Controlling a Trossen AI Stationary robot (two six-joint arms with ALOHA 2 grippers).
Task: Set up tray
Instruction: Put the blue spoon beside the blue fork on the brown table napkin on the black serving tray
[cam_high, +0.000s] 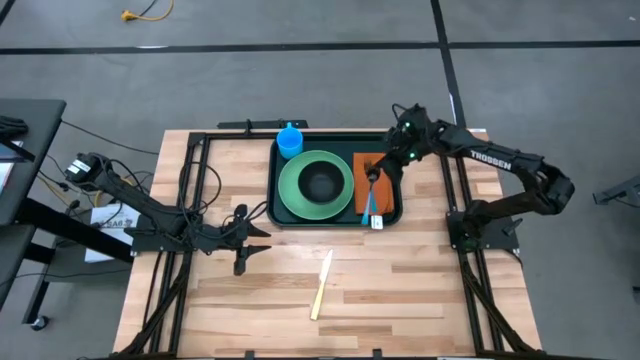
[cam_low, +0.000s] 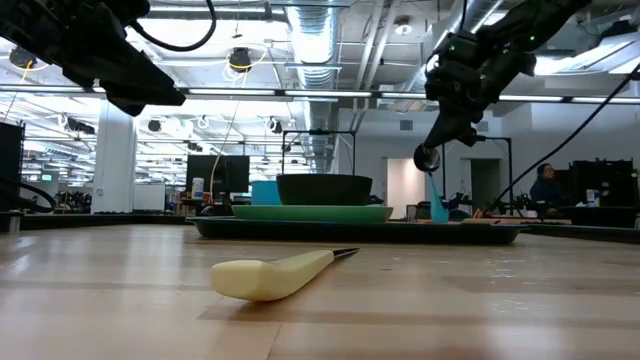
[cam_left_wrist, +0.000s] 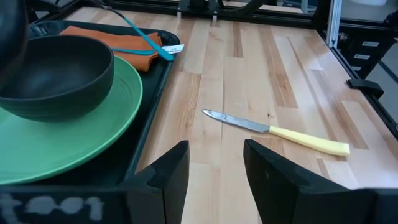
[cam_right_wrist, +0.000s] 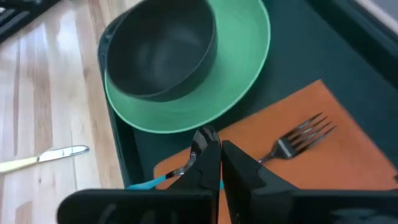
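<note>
My right gripper should keep lowering the spoon's teal handle (cam_high: 369, 207), since it runs along the fork, onto the free part of the napkin (cam_high: 359, 168) beside the plate until flat.
The dark green tray (cam_high: 273, 205) lies at the table's far middle. It carries a light-green plate (cam_high: 300, 197) with a dark bowl (cam_high: 320, 182), a blue cup (cam_high: 290, 141) and an orange napkin (cam_high: 362, 202). A fork (cam_right_wrist: 301, 137) lies on the napkin. My right gripper (cam_high: 375, 172) is above the napkin, shut on a teal-handled spoon (cam_high: 375, 200). My left gripper (cam_high: 258, 242) is open and held well above the table near the tray's near left corner, touching nothing. A yellow-handled knife (cam_high: 322, 285) lies flat on the wood in front of it. My right gripper pinches the spoon between its two fingers (cam_right_wrist: 239, 168) by the edge of its metal bowl. The fingers come from above, slanting down, and lie across it. The teal handle (cam_low: 438, 200) hangs down toward the near side. Its end (cam_left_wrist: 169, 53) reaches the napkin by the tray's near rim.
Bare wood stretches across the near half of the table around the knife (cam_left_wrist: 280, 130). Black frame rails (cam_high: 180, 200) run along the table's left and right sides. A person sits in the room far behind the table (cam_low: 545, 185).
</note>
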